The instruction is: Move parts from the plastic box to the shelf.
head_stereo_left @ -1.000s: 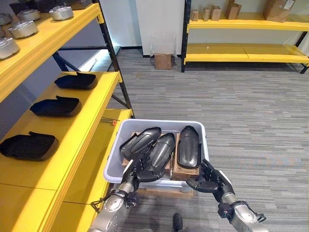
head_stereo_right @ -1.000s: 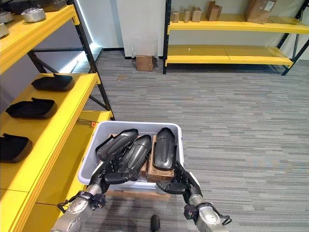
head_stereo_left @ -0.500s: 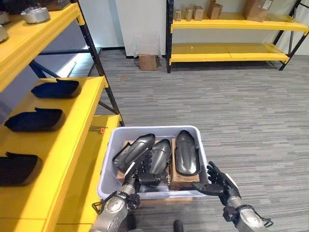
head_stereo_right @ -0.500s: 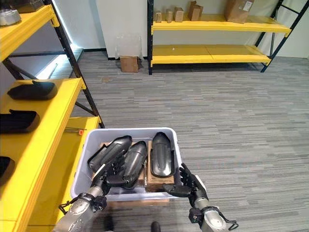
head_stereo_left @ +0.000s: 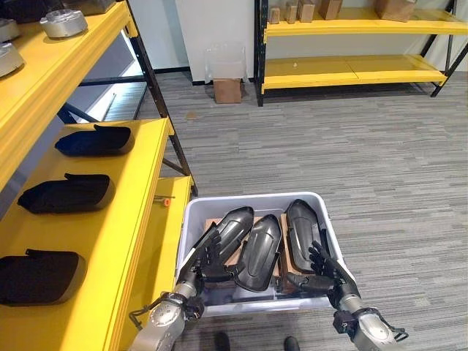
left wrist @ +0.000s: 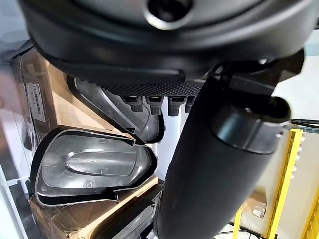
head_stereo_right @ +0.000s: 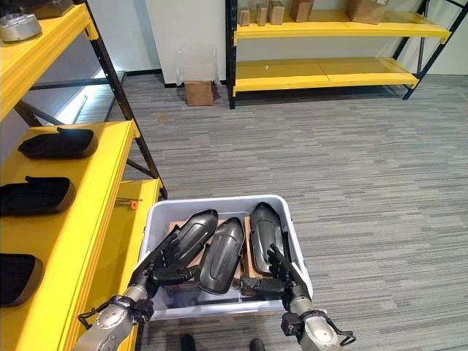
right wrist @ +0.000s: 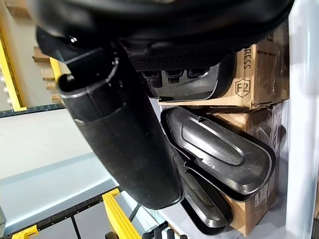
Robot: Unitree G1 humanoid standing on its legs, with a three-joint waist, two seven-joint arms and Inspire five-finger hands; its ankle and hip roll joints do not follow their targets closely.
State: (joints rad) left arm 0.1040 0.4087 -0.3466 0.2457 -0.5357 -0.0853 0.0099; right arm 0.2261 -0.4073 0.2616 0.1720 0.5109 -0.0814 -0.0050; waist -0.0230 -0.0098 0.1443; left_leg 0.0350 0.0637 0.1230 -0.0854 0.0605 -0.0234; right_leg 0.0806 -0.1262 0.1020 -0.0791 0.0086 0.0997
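Note:
A cardboard edge [head_stereo_left: 284,247] shows next to the shell part at my right gripper [head_stereo_left: 301,228]. I expect a closed cardboard box to come into view when that shell part is lifted.
A pale plastic box [head_stereo_left: 257,198] stands on the floor beside the yellow shelf [head_stereo_left: 139,212]. Three glossy dark shell parts lie in it on cardboard: a left part [head_stereo_left: 234,225], a middle part [head_stereo_left: 263,252] and a right part [head_stereo_left: 303,228]. My left hand [head_stereo_left: 207,257] reaches over the near rim, fingers straight and spread against the left part [left wrist: 89,172]. At the near end of the right part [right wrist: 219,149] is my right hand [head_stereo_left: 320,272], fingers straight and spread, thumb towards the middle part. Neither hand holds anything.
Three black parts [head_stereo_left: 66,194] lie in a row on the shelf's middle board. Round metal parts [head_stereo_left: 64,22] sit on the top board. A small orange thing [head_stereo_left: 166,202] lies on the lower board. A far yellow rack [head_stereo_left: 351,66] and a cardboard box [head_stereo_left: 227,89] stand behind; grey carpet lies to the right.
The camera has shifted. My right hand has moved from outside the box's near right corner into the box by the right part. The left hand stays at the left part.

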